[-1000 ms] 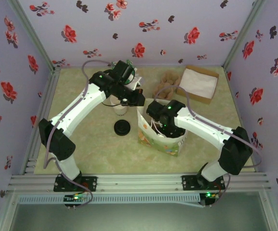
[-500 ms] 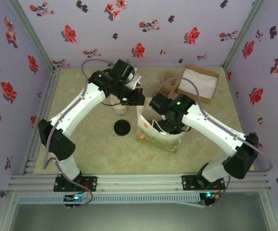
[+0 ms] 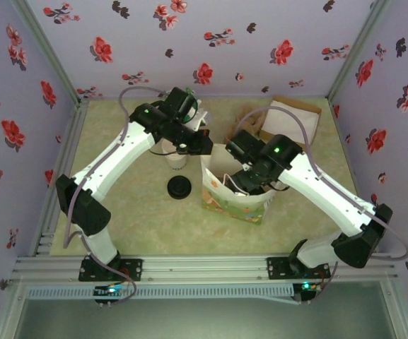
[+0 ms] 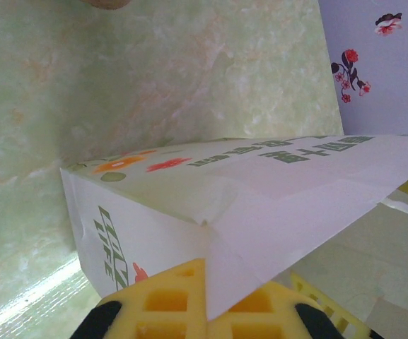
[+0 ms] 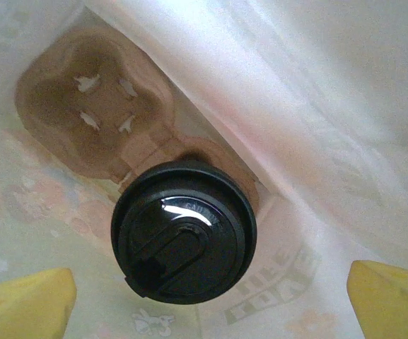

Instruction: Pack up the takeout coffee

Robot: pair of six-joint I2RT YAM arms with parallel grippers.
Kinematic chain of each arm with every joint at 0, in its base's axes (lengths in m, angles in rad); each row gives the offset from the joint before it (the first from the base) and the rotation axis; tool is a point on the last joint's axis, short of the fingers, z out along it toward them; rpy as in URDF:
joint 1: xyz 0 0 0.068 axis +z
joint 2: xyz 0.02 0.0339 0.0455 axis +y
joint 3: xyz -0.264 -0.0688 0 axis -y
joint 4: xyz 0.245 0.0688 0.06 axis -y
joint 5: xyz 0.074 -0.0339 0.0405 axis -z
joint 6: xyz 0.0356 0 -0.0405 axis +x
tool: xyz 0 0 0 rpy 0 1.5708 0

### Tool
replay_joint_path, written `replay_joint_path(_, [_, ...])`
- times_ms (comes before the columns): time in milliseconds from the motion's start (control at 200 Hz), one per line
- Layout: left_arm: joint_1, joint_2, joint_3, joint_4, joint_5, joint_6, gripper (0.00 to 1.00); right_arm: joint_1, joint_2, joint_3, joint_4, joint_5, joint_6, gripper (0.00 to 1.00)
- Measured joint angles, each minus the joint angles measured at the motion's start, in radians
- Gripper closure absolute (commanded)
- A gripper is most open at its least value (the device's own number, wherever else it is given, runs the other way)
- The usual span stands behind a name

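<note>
My right gripper should keep rising until it clears the bag's rim (image 3: 216, 146), because the takeout coffee (image 5: 184, 234) stands upright in the carrier's pocket, free of my open fingers.
The takeout coffee (image 5: 184, 240), a cup seen from above with a black lid, stands in one pocket of a brown pulp carrier (image 5: 90, 99) on the floor of a white printed paper bag (image 3: 235, 205). My right gripper (image 5: 207, 304) hangs open above the cup inside the bag, its yellow fingertips (image 5: 23, 304) wide apart and touching nothing. In the top view the right gripper (image 3: 245, 176) is at the bag's mouth. My left gripper (image 4: 207, 282) is shut on the bag's upper rim (image 4: 260, 183) and holds it; in the top view this left gripper (image 3: 198, 146) is at the bag's back-left corner.
A cream cup (image 3: 177, 161) stands just left of the bag under the left arm. A loose black lid (image 3: 179, 188) lies in front of it. Behind the bag are more pulp carriers (image 3: 245, 120) and a cardboard box (image 3: 295, 120) with white paper.
My right arm has swung up and to the right, its wrist drawing back toward the bag's far right side. The left arm and the bag have stayed put.
</note>
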Motion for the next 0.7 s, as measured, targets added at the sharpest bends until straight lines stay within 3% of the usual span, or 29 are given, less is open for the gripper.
replay_joint_path(700, [0.000, 0.001, 0.000, 0.001, 0.000, 0.000, 1.00, -0.002, -0.034, 0.150, -0.007, 0.033, -0.069, 0.01])
